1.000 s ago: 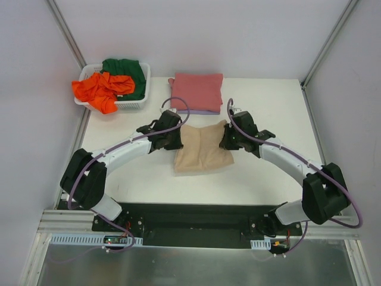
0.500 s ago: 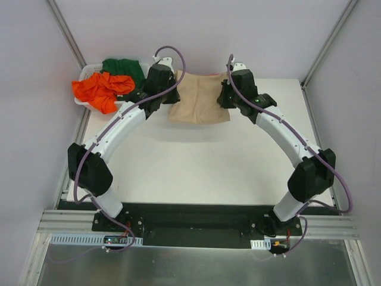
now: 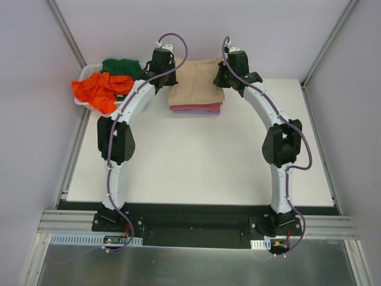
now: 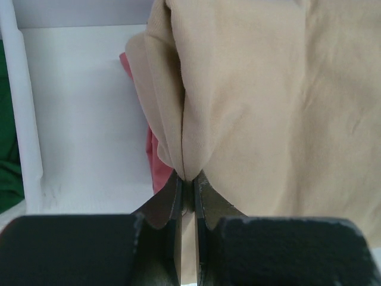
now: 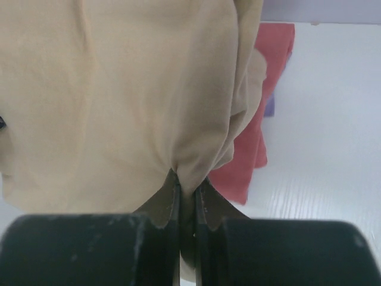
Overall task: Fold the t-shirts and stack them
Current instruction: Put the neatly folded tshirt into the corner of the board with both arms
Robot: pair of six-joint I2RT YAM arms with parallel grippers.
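Observation:
My right gripper has the folded tan t-shirt (image 3: 196, 82) hanging smooth and square over the pinkish-red t-shirt (image 3: 196, 108), so I should keep lowering it until it's flat on the stack.
The folded tan t-shirt (image 3: 196, 83) hangs between both grippers at the far side of the table, draped over the stack. My left gripper (image 3: 168, 67) is shut on its left edge, with cloth pinched between the jaws (image 4: 187, 179). My right gripper (image 3: 221, 70) is shut on its right edge (image 5: 187, 185). Under the tan t-shirt (image 4: 268, 107) (image 5: 119, 101) lies the folded pinkish-red t-shirt (image 3: 196, 107) (image 4: 156, 161) (image 5: 268, 89). A sliver of the pale lavender t-shirt (image 3: 197, 111) (image 5: 269, 106) shows beneath that.
A white basket (image 3: 88, 72) at the far left holds the crumpled orange t-shirt (image 3: 101, 89) and the dark green t-shirt (image 3: 122, 65) (image 4: 9, 149). Both arms stretch far forward. Grey walls close in behind and at both sides.
Both arms have carried the tan t-shirt from the middle of the table away to the far side, over the pinkish-red stack. Both grips stayed shut.

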